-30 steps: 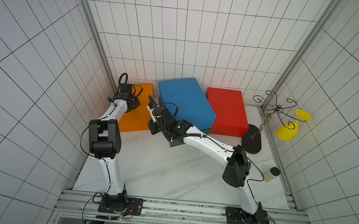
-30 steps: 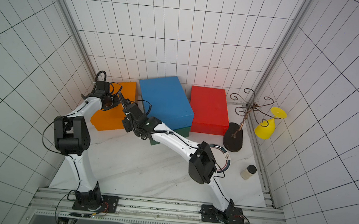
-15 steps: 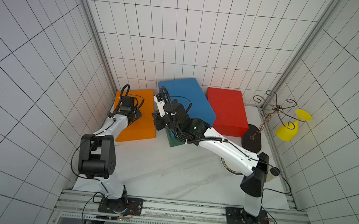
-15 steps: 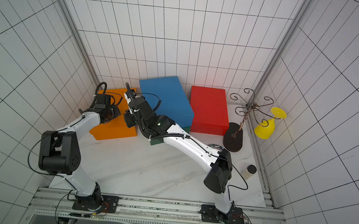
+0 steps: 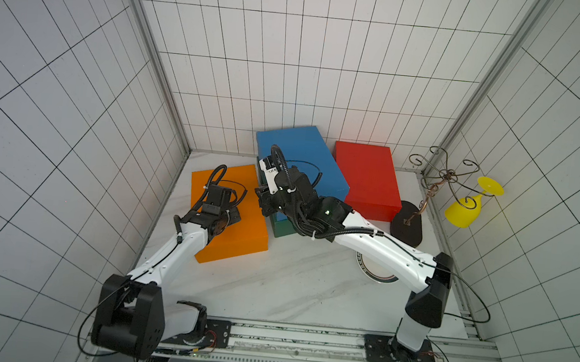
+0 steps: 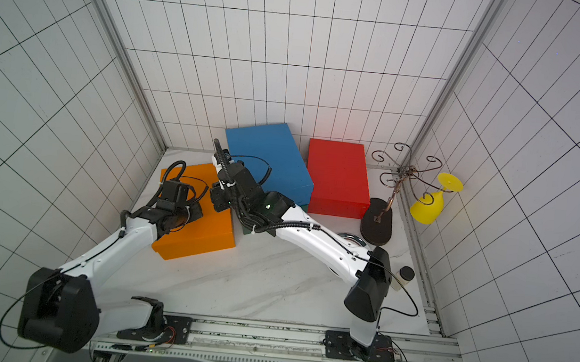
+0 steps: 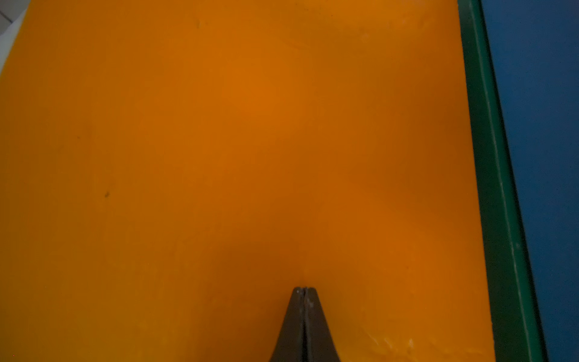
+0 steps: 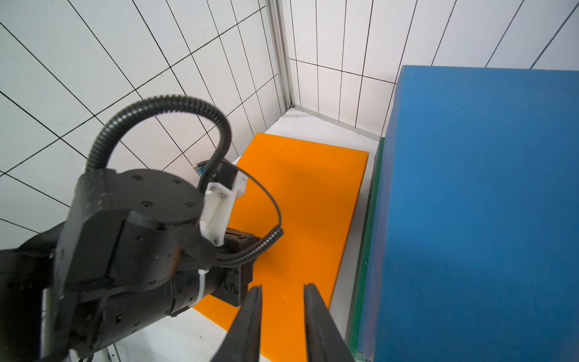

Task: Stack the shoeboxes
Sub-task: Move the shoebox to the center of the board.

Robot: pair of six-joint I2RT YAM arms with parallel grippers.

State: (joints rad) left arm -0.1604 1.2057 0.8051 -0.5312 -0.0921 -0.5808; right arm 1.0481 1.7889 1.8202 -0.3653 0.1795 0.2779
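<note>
The orange shoebox and the dark green one have a narrow gap (image 8: pixel 353 253) between them, so next I press the orange lid (image 5: pixel 243 221) with my left gripper and pull the orange shoebox closer first.
The orange shoebox (image 5: pixel 239 238) (image 6: pixel 209 234) lies left of centre. My left gripper (image 5: pixel 233 216) (image 6: pixel 197 213) (image 7: pixel 303 289) is shut and empty, its tips pressed on the orange lid (image 7: pixel 250 125). Beside it the blue shoebox (image 5: pixel 302 154) (image 6: pixel 269 154) (image 8: pixel 485 203) rests on the dark green shoebox (image 5: pixel 282 229) (image 7: pixel 492 188). The red shoebox (image 5: pixel 369 175) (image 6: pixel 338 172) stands alone to their right. My right gripper (image 5: pixel 261 202) (image 6: pixel 217 200) (image 8: pixel 282 288) hovers open over the orange box's edge nearest the green box, with nothing between its fingers.
A wire stand on a black base (image 5: pixel 407 226) holds a hanging yellow glass (image 5: pixel 465 211) at the right wall. A dark-rimmed white plate (image 5: pixel 375 275) lies under my right arm. A small dark-lidded jar (image 6: pixel 404 277) stands by the right wall. Tiled walls enclose three sides.
The orange box has slid toward the front with my left gripper on its lid. My right gripper rose, moved a little to the right and opened slightly.
</note>
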